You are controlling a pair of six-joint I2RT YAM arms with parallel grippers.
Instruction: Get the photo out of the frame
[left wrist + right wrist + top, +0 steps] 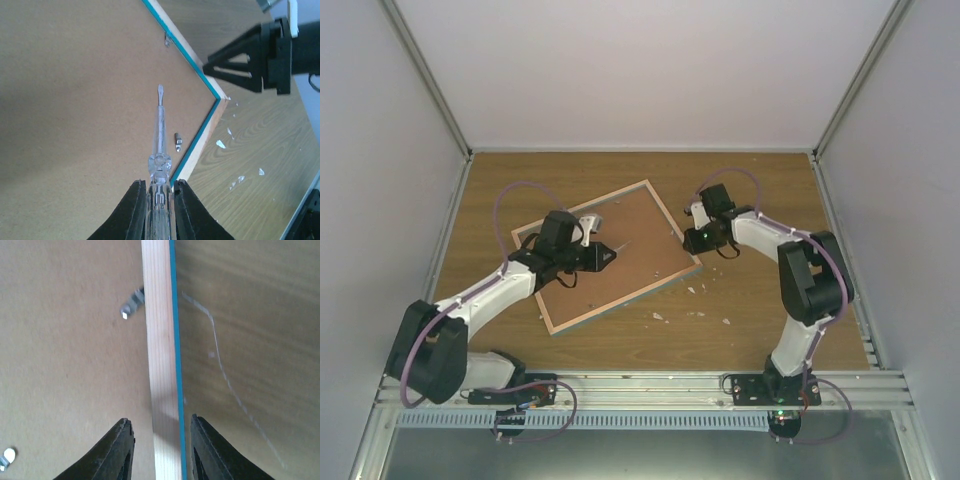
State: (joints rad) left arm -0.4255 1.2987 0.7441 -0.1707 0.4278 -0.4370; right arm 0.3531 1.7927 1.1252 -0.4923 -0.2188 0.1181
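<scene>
I should clamp the frame's rim (166,442) still with my right gripper while my left gripper's screwdriver swings clear a metal tab (133,303) that reaches under the loose frame's rim.
The frame (630,297) lies face down on the table, showing its brown fibreboard back (75,100) and pale wood rim with a turquoise edge (160,340). The photo is hidden under the backing. My left gripper (605,256) is over the backing, shut (159,182) on the clear handle of a screwdriver (160,125) whose flat tip points across the board. My right gripper (692,240) is at the frame's right side. Its jaws stand open astride the rim (161,425), one over the backing, one over the table. Its black fingers show in the left wrist view (240,62).
Small metal retaining tabs sit on the backing near the rim (177,141) (167,39) (132,302). White chips (690,315) are scattered on the wood table by the frame's right corner (220,144). Grey walls enclose the table on three sides.
</scene>
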